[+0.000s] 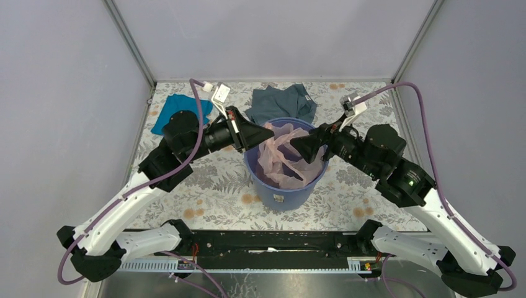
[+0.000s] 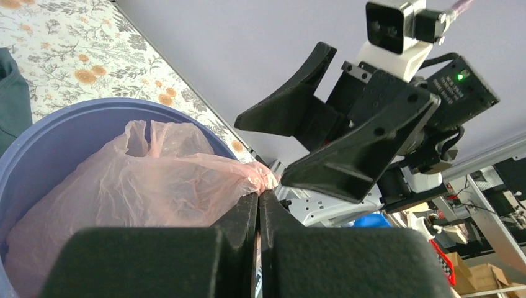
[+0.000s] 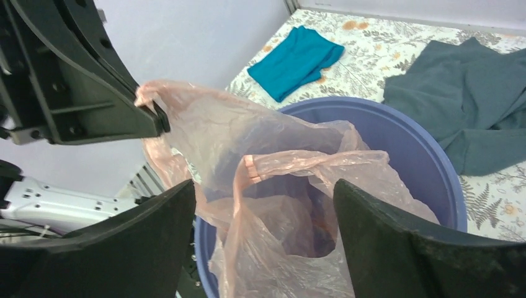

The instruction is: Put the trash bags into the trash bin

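Observation:
The pale pink film bag (image 1: pixel 270 159) will spread into a wide opening when the robot pulls the bag's edge outward, because loose folds circle an open gap (image 1: pixel 291 172).
The blue-violet bucket (image 1: pixel 285 194) stands mid-table with the pale pink film bag (image 1: pixel 282 158) partly inside it and partly raised over the rim. My left gripper (image 1: pixel 270 132) is shut on the bag's upper edge, holding it up above the bucket's left rim. In the left wrist view the jaws (image 2: pixel 259 194) pinch the film (image 2: pixel 155 180) over the bucket (image 2: pixel 62 124). My right gripper (image 1: pixel 296 144) is open and empty over the bucket's right side. Its fingers (image 3: pixel 155 242) straddle the bag's mouth (image 3: pixel 279 180) above the bucket (image 3: pixel 422 155) without touching it.
A grey-blue garment (image 1: pixel 282 102) lies just behind the bucket, also in the right wrist view (image 3: pixel 471 112). A teal cloth (image 1: pixel 177 110) lies at the back left, also in the right wrist view (image 3: pixel 298 59). The two grippers face each other closely above the bucket.

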`<state>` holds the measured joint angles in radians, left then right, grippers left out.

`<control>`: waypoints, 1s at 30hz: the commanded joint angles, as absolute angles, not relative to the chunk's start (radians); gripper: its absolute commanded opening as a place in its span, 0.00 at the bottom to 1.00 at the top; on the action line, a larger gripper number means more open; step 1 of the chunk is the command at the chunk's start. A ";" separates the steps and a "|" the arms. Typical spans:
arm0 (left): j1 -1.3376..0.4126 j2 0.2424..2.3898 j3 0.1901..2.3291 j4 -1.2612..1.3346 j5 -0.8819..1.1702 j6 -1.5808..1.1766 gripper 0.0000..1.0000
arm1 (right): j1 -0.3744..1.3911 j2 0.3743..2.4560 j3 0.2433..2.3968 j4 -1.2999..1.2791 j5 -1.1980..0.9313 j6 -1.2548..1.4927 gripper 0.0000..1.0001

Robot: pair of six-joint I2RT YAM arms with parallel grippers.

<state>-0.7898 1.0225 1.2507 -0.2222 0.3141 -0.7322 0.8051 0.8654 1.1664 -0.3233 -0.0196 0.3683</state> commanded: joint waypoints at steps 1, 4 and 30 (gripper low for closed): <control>-0.785 0.977 1.200 -0.101 0.331 -0.686 0.00 | 0.807 0.892 1.218 -0.352 -0.045 0.454 0.82; -0.785 0.978 1.181 -0.074 0.340 -0.693 0.00 | 0.807 0.955 1.245 -0.358 -0.149 0.451 0.71; -0.785 0.909 1.176 -0.377 0.046 -0.651 0.00 | 0.816 0.830 1.162 -0.364 0.101 0.389 0.01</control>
